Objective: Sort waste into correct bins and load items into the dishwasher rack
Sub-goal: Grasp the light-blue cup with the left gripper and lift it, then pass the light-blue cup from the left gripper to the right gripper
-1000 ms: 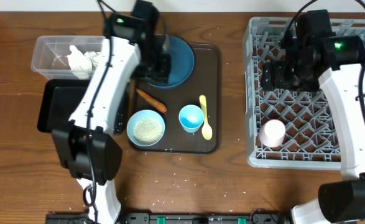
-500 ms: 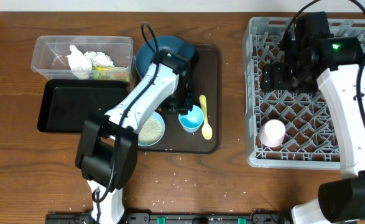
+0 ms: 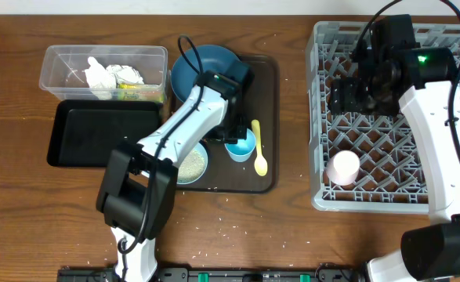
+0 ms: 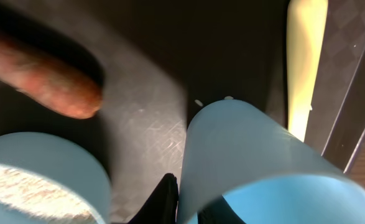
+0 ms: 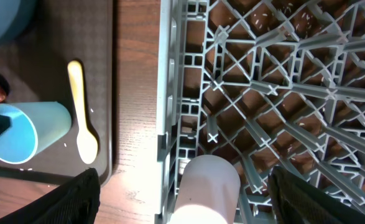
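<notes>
I should raise the cup and present its base (image 5: 62, 119) to my right gripper, because my left gripper pinches the light blue cup's rim (image 3: 249, 139), far from the dishwasher rack.
The light blue cup (image 3: 243, 149) (image 4: 257, 168) stands on the brown serving tray (image 3: 267, 90). My left gripper (image 3: 233, 138) (image 4: 183, 202) is shut on its wall, one finger outside and one inside the rim. The orange carrot piece (image 4: 45, 81) lies just behind, beside the small bowl of rice (image 3: 189, 164) (image 4: 33, 180). The yellow spoon (image 3: 258, 149) (image 5: 81, 118) lies right of the cup. The dark blue plate (image 3: 206, 64) sits at the tray's back. My right gripper (image 3: 353, 94) (image 5: 183, 183) hangs open over the dishwasher rack (image 3: 320, 117), behind the pale pink cup (image 3: 343, 167) (image 5: 207, 186) standing upside down in it.
The clear tub (image 3: 65, 59) at the back left holds white tissue (image 3: 108, 76) and a yellow-green wrapper (image 3: 139, 94). The black tray (image 3: 96, 133) lies in front of it. Loose rice grains (image 3: 222, 231) dot the table near the front edge.
My left arm swung from the plate down to the light blue cup and closed on its wall. The right arm has stayed over the rack.
</notes>
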You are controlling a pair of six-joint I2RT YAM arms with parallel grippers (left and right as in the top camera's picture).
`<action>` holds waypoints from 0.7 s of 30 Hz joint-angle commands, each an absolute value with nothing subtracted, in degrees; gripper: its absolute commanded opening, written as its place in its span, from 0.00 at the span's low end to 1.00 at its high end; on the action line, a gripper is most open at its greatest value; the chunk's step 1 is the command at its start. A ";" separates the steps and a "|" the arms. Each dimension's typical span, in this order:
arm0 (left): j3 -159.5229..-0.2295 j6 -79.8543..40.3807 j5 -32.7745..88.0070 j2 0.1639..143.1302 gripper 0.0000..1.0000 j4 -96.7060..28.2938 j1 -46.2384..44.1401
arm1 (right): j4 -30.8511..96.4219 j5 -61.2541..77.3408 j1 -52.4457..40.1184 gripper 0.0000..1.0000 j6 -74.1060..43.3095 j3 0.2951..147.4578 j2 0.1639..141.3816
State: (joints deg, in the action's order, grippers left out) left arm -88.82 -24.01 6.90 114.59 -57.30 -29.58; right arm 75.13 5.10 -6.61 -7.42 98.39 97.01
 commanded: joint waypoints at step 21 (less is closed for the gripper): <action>-91.26 -16.45 46.98 91.64 0.06 -58.39 -9.93 | 55.27 51.48 -7.16 0.84 12.32 98.06 96.66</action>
